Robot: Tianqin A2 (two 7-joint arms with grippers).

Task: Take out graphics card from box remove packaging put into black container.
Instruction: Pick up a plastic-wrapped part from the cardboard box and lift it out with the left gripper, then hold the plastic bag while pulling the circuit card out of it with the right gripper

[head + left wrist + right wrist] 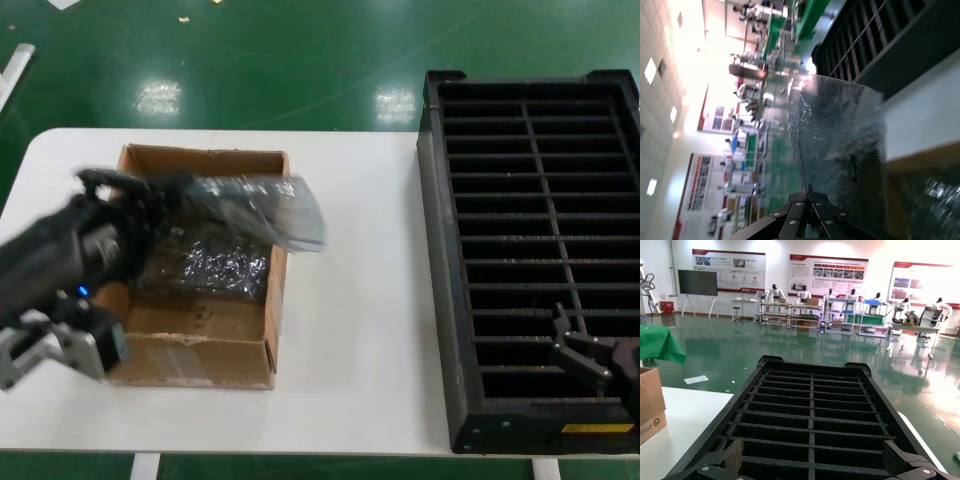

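The grey bag [245,207] pokes out stiffly beyond the box's side, so I expect to find the graphics card in there when I spread its loose end [305,224] open.
My left gripper [178,192] is over the brown cardboard box [200,345], shut on one edge of the packaging [270,212], a shiny grey bag lifted above the box and reaching past its right wall. In the left wrist view the jaws of the left gripper [810,189] pinch the packaging [842,140] at its rim. The graphics card is hidden; I cannot tell whether it is inside this bag. More crinkly bags [205,265] lie in the box. The black container [530,250] stands at the right. My right gripper [562,340] hovers open over its near end, its fingers [735,457] wide apart above the slots [812,405].
The white table [350,300] runs between box and container. The box wall [650,400] shows in the right wrist view beside the table top [685,415]. A yellow label [598,428] marks the container's near edge. Green floor surrounds the table.
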